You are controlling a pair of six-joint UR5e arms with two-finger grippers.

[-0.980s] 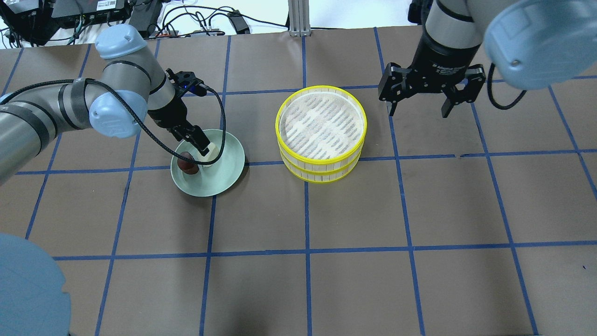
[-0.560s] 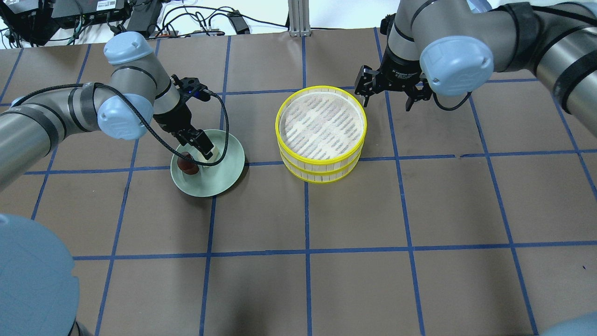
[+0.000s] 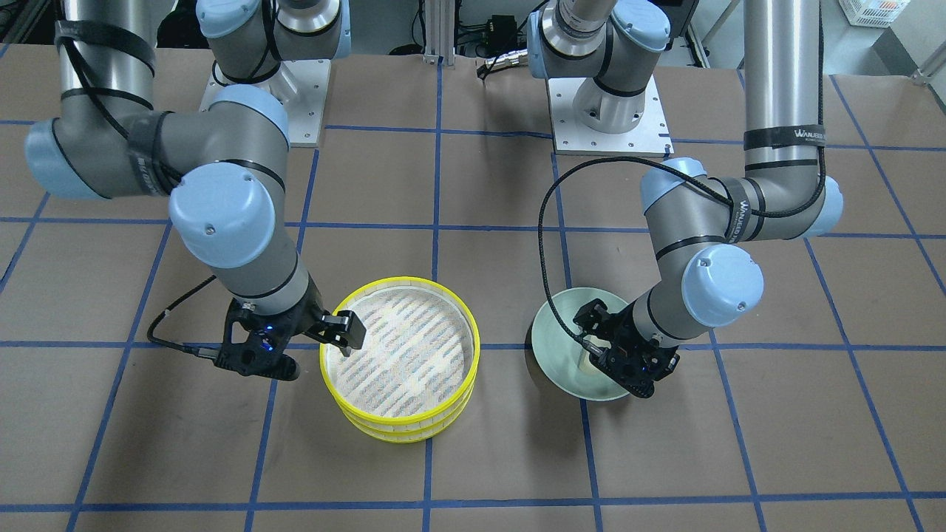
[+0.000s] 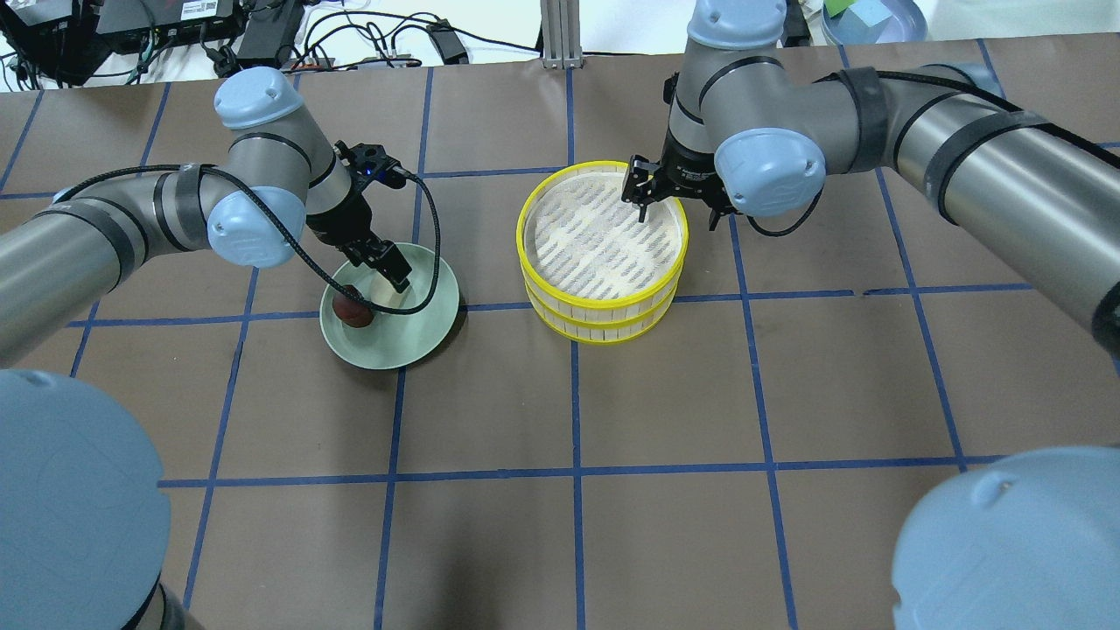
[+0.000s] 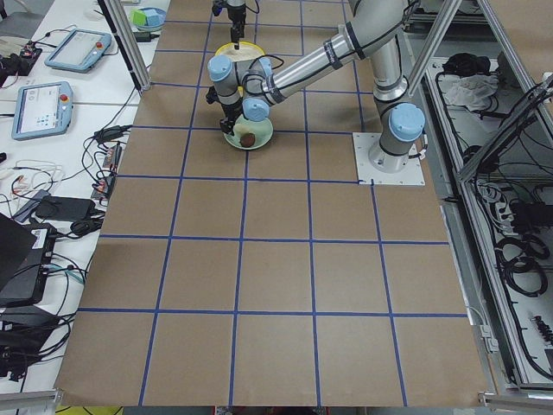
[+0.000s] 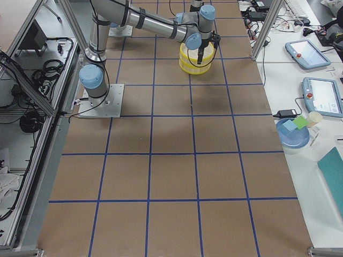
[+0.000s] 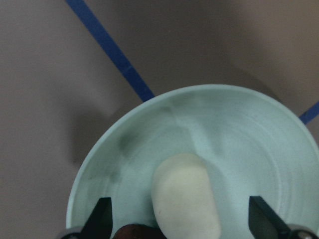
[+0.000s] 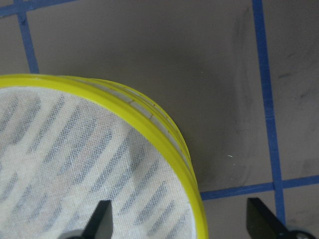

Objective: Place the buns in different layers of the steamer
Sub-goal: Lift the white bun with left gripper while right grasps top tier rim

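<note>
My gripper will find the covered lower layer [image 3: 409, 434] empty when it lifts the top one, as the cream bun [image 7: 185, 199] and reddish-brown bun both lie on the plate.
The two steamer layers [image 4: 602, 302] stand stacked at the table's middle, and the top one's woven floor [image 3: 403, 355] is bare. The cream-white bun [image 7: 184, 199] and the reddish-brown bun [image 4: 352, 311] lie on the pale green plate [image 4: 424, 328]. My left gripper [image 4: 385, 273] is open low over the plate, with one finger on each side of the cream bun [image 3: 587, 362]. My right gripper [image 4: 675, 203] is open and straddles the top layer's yellow rim [image 8: 164, 139] at its far right: one finger is inside and one outside.
A cable loops from the left wrist over the plate [image 4: 420, 227]. A blue bowl with blocks [image 4: 871, 17] and several cables sit beyond the table's far edge. Blue tape lines grid the brown table [image 4: 665, 394].
My right arm has swung left and down from open table to the steamer's far right rim. My left gripper has shifted slightly over the cream bun and stays open.
</note>
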